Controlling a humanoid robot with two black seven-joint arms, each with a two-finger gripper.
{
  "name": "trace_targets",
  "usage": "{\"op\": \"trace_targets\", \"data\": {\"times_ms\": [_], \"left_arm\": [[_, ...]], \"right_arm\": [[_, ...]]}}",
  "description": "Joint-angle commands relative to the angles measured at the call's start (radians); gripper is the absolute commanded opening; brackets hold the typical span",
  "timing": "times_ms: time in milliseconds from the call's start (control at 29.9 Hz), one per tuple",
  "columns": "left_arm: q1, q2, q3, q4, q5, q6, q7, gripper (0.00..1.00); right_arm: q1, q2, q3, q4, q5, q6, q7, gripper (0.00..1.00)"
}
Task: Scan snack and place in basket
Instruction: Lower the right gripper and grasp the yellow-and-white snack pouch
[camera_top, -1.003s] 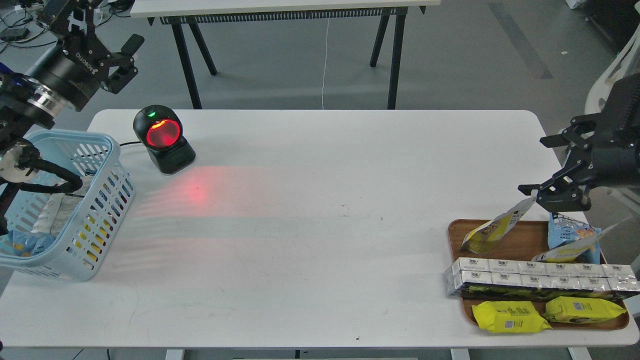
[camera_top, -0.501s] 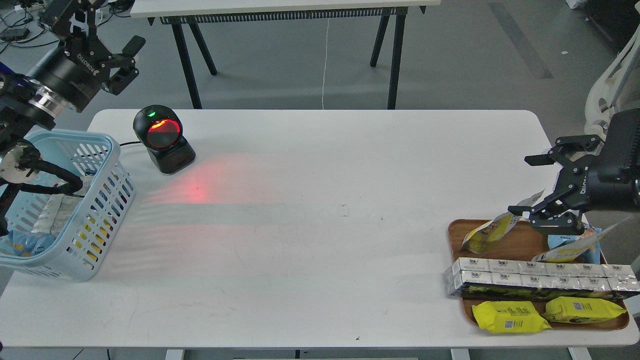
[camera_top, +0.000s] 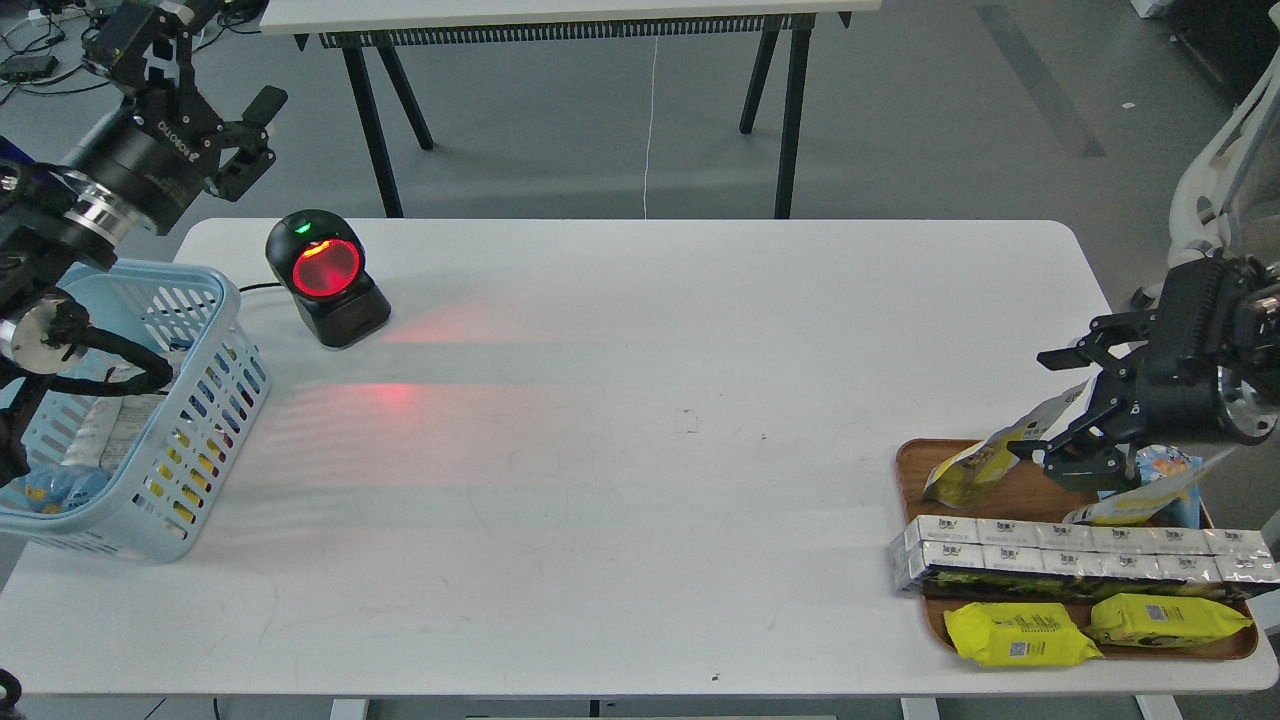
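Note:
The yellow bottom (camera_top: 963, 478) swells out round under a flat silver top. The pouch (camera_top: 1005, 450) will therefore stay propped up on its base when I put it down.
The snack (camera_top: 975, 462), a pouch with a silver-white top and yellow bottom, leans at the back left of the brown wooden tray (camera_top: 1010, 495). My right gripper (camera_top: 1035, 402) is open, with one finger above the pouch's silver top and the other below it; it holds nothing. The light blue basket (camera_top: 215, 300) stands at the table's left edge with several packs inside. My left gripper (camera_top: 215, 75) is open and empty, raised behind and above the basket.
A black scanner (camera_top: 325, 275) with a red glowing window stands at the back left. The tray also holds a second pouch (camera_top: 1140, 502), a blue chip bag (camera_top: 1165, 468), a row of silver-white boxes (camera_top: 1080, 555) and two flat yellow packs (camera_top: 1020, 632).
My right gripper has come down and to the left, so its open fingers now straddle the pouch's top. The left arm shifted slightly. The pouch has stayed where it was.

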Motion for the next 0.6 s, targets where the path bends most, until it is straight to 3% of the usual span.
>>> {"op": "trace_targets", "data": {"times_ms": [0,67,134,201,334,368,568], "left_arm": [[-0.001,-0.001,0.0,0.013,0.0,0.0,0.0,1.0],[-0.001,-0.003,0.0,0.014,0.0,0.0,0.0,1.0],[-0.001,-0.003,0.0,0.014,0.0,0.0,0.0,1.0],[-0.001,-0.003,0.0,0.014,0.0,0.0,0.0,1.0],[-0.002,-0.003,0.0,0.014,0.0,0.0,0.0,1.0],[-0.004,-0.003,0.0,0.014,0.0,0.0,0.0,1.0],[-0.005,-0.003,0.001,0.014,0.0,0.0,0.0,1.0]], "right_arm": [[-0.025,0.074,0.001,-0.053,0.0,0.002,0.0,0.92],[-0.033,0.092,-0.001,-0.057,0.0,0.009,0.0,0.86],[-0.037,0.101,0.001,-0.056,0.0,0.014,0.0,0.65],[-0.04,0.117,0.001,-0.053,0.0,0.016,0.0,0.57],[-0.048,0.123,-0.001,-0.039,0.0,0.017,0.0,0.17],[-0.051,0.123,-0.001,-0.037,0.0,0.017,0.0,0.0],[-0.051,0.114,0.006,-0.033,0.0,0.016,0.0,0.0]]}}
